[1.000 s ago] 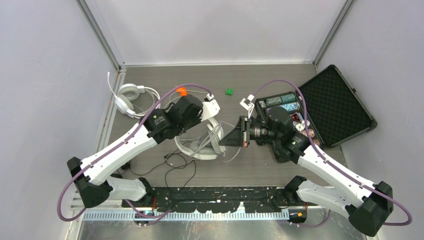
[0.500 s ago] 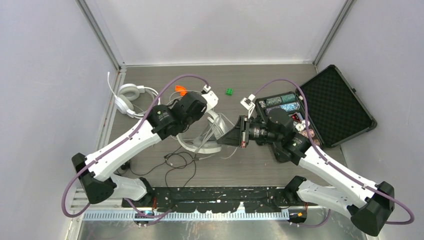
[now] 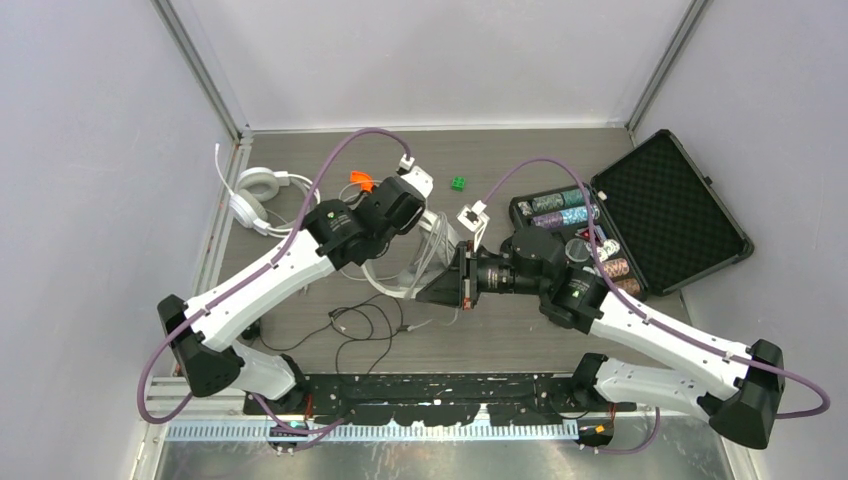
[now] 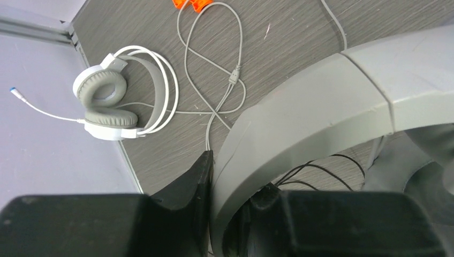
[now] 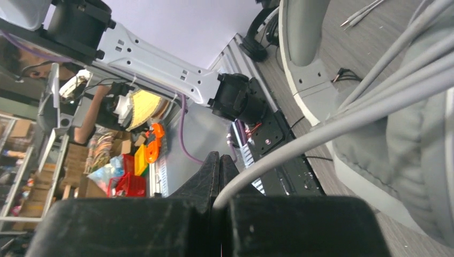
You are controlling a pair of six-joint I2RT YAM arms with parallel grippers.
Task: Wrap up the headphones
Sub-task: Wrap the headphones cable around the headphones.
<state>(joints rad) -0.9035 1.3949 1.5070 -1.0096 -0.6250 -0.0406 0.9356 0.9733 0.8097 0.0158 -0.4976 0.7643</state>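
The robot's right gripper is holding the cord [image 5: 300, 144] beside the ear cup [image 5: 396, 147], so both grippers should move apart and pull the cord straight before the left gripper turns the headphones.
One white pair of headphones [image 3: 392, 288] is held at the table's middle. My left gripper [image 4: 235, 176] is shut on its wide grey-white headband [image 4: 321, 101]. My right gripper [image 3: 430, 292] lies just right of that pair, shut on its thin white cord [image 5: 278, 160], which comes out between the closed fingertips [image 5: 214, 160]. A padded ear cup [image 5: 423, 144] fills the right wrist view's right side. A second white pair [image 3: 255, 200] lies flat at the far left with its cord looped [image 4: 214, 69] beside it. A black cord [image 3: 360, 325] trails on the table near the front.
An open black foam-lined case [image 3: 665, 205] with chips stands at the right, behind my right arm. A small orange piece [image 3: 362, 180] and a green piece [image 3: 458, 183] lie near the back. Walls close in the left, back and right sides.
My left arm has swung right and toward the back with the headband. My right gripper has moved left and nearer the front, drawing the cord with it.
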